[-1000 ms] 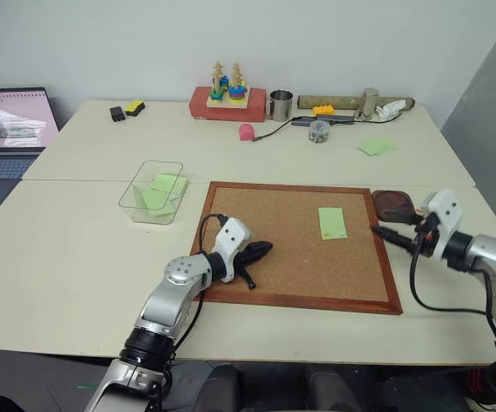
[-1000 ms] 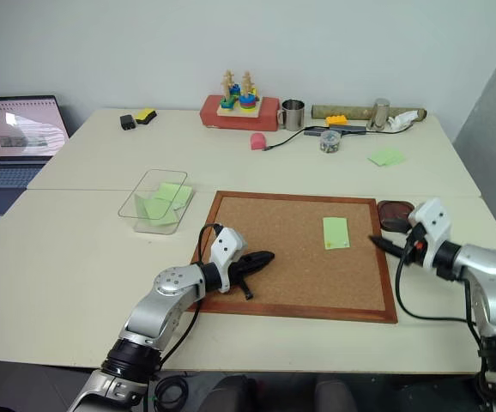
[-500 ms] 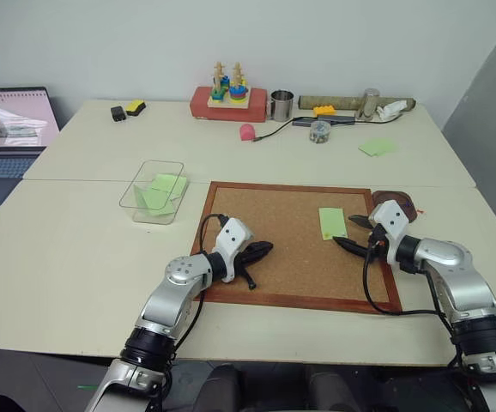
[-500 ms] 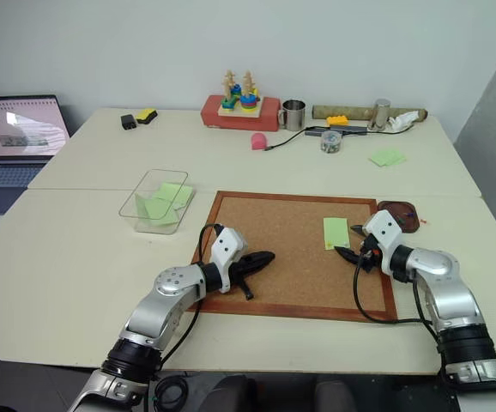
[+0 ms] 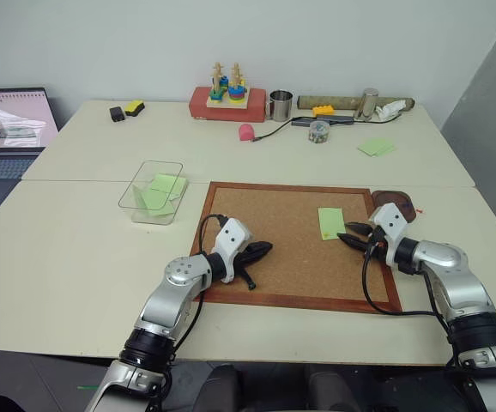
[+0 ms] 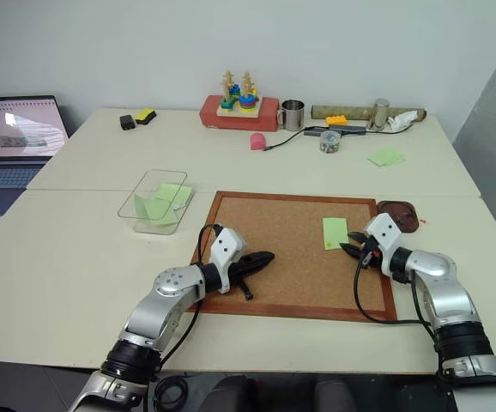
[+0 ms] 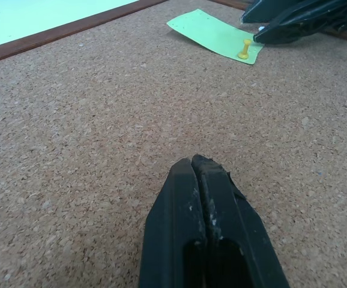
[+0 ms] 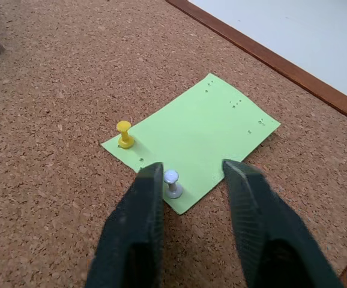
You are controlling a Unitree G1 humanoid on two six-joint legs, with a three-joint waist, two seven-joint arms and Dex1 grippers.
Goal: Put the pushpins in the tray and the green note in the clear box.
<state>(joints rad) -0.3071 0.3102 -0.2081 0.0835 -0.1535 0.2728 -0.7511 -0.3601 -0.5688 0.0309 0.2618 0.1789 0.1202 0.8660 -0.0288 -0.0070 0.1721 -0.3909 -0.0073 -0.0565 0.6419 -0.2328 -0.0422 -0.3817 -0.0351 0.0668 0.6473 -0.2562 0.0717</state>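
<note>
The yellow pushpin (image 8: 123,128) is upright and its collar (image 8: 126,142) is down against the green note, so I should expect a long needle hidden below when I pull the pushpin.
The green note (image 8: 191,141) lies flat on the cork board (image 5: 291,249), held down by two pushpins, a yellow one (image 8: 124,133) and a white one (image 8: 171,183). My right gripper (image 8: 193,171) is at the note's near edge, open, with the white pin just inside one finger (image 8: 143,222). A tiny red speck (image 6: 423,221) lies on the table beside the tray (image 5: 394,202), which sits off the board's right edge behind that gripper. At the board's left part my left gripper (image 7: 193,165) rests shut and empty. The clear box (image 5: 130,196) stands left of the board with green paper inside.
A laptop (image 5: 8,120) sits at the far left. Along the back edge are a red block with a wooden stacking toy (image 5: 226,99), a metal cup (image 5: 280,105), a small jar (image 5: 318,130) and cables. Pale green sheets (image 5: 377,147) lie at the back right.
My right gripper has moved left from beside the tray onto the board, up to the note's pins, and its fingers have drawn closer together. The left arm has stayed still.
</note>
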